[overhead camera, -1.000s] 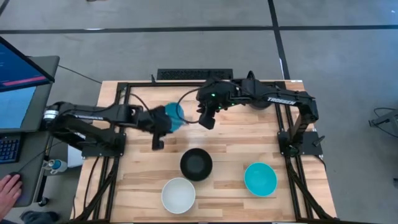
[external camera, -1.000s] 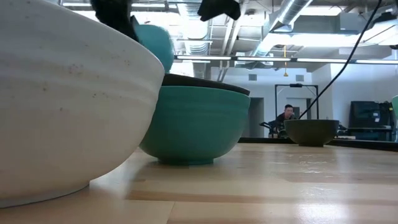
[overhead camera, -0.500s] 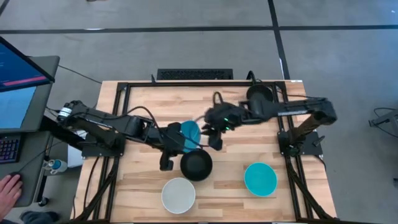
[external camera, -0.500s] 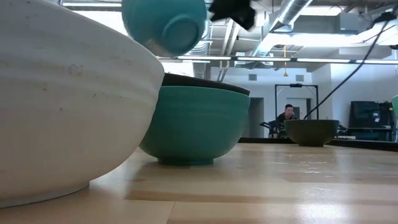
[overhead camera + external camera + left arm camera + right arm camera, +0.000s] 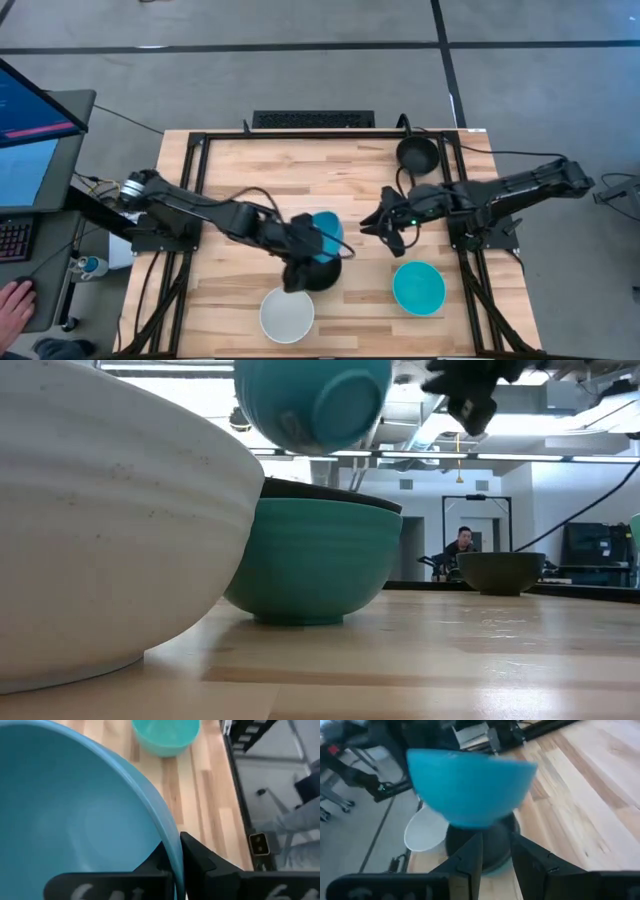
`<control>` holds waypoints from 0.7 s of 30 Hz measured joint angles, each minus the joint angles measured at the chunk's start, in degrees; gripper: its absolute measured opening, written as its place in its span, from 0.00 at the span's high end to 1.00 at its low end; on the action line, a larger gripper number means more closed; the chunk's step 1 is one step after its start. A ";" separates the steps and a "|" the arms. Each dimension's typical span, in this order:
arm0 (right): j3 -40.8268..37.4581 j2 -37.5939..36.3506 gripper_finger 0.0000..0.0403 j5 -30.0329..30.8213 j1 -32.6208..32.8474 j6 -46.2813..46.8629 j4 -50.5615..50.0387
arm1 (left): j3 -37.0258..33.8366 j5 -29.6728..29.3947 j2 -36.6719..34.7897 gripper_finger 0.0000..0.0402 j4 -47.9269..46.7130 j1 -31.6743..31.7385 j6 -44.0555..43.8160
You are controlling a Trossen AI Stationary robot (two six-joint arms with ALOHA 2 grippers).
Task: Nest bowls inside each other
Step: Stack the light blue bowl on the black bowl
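The cyan bowl in the left gripper [image 5: 312, 402] tilts too steeply to nest, so the robot should rest it in the black bowl [image 5: 324, 276] below, then loosen its hold and level the cyan bowl.
My left gripper [image 5: 306, 243] is shut on a bright cyan bowl [image 5: 325, 230] and holds it in the air, tipped, over the table's middle. Just below stands a black bowl [image 5: 316, 272] nested inside a dark teal bowl [image 5: 312, 565]. A white bowl [image 5: 287, 313] stands at the near edge and a second cyan bowl [image 5: 418, 287] at the near right. Another black bowl [image 5: 418, 153] sits at the far right. My right gripper [image 5: 380, 227] hovers open to the right of the held bowl and touches nothing. My left gripper pinches the cyan bowl's rim [image 5: 172, 851], one finger [image 5: 157, 865] inside the bowl and one [image 5: 200, 857] outside. The bowl is lifted clear of the table and tilted, its base [image 5: 340, 405] turned toward the right.
Black frame rails [image 5: 200, 160] run along the table's left and right sides. Bare wood [image 5: 260, 165] lies across the far half. A monitor and a person's hand [image 5: 12, 300] are off the left edge. A person [image 5: 460, 545] sits far behind the table.
My left gripper has carried the cyan bowl from the table's far left toward the near right, until it hangs over the nested black bowl. My right gripper has moved from the far centre toward the near right.
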 joint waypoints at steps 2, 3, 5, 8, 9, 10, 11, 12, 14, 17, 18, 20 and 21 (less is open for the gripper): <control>-1.13 -1.21 0.69 0.00 0.33 0.00 -0.19 | 4.66 -0.01 4.26 1.00 -3.62 -0.40 -0.13; -1.36 -1.78 0.69 0.00 0.35 -0.04 -1.48 | 6.75 0.00 6.16 1.00 -4.63 -0.42 -0.56; -1.23 -1.72 0.69 -0.04 0.43 -0.31 -0.90 | 10.05 -0.04 9.06 1.00 -7.61 -0.72 -1.65; -1.31 -2.20 0.69 -0.02 0.74 -1.15 -2.18 | 12.95 -0.28 12.22 1.00 -9.13 -1.27 -4.11; -1.30 -2.19 0.69 -0.02 0.81 -1.43 -1.92 | 13.45 -0.41 12.92 1.00 -9.58 -1.62 -4.98; -1.21 -2.06 0.69 -0.06 0.82 -1.79 -1.87 | 14.12 -0.71 13.49 1.00 -10.11 -2.03 -6.15; -1.23 -2.04 0.69 -0.07 1.02 -2.04 -2.62 | 14.68 -1.66 13.81 1.00 -9.86 -2.58 -7.32; -1.36 -2.15 0.69 -0.07 1.10 -2.21 -3.24 | 14.89 -3.02 13.86 1.00 -9.87 -3.10 -8.92; -1.25 -1.98 0.69 -0.05 1.16 -2.69 -2.83 | 14.74 -4.83 13.82 1.00 -10.45 -4.08 -11.89; -1.31 -2.05 0.69 -0.09 1.16 -3.13 -3.46 | 14.69 -8.32 13.82 1.00 -11.43 -5.57 -16.80; -1.27 -1.92 0.69 -0.09 1.16 -3.13 -3.13 | 14.69 -9.27 13.82 1.00 -11.99 -6.07 -17.92; -1.31 -1.95 0.69 -0.09 1.16 -3.15 -3.45 | 14.69 -10.82 13.82 1.00 -12.79 -7.02 -19.86; -1.30 -1.91 0.69 -0.11 1.16 -3.15 -2.76 | 14.69 -11.49 13.82 1.00 -13.89 -7.47 -20.77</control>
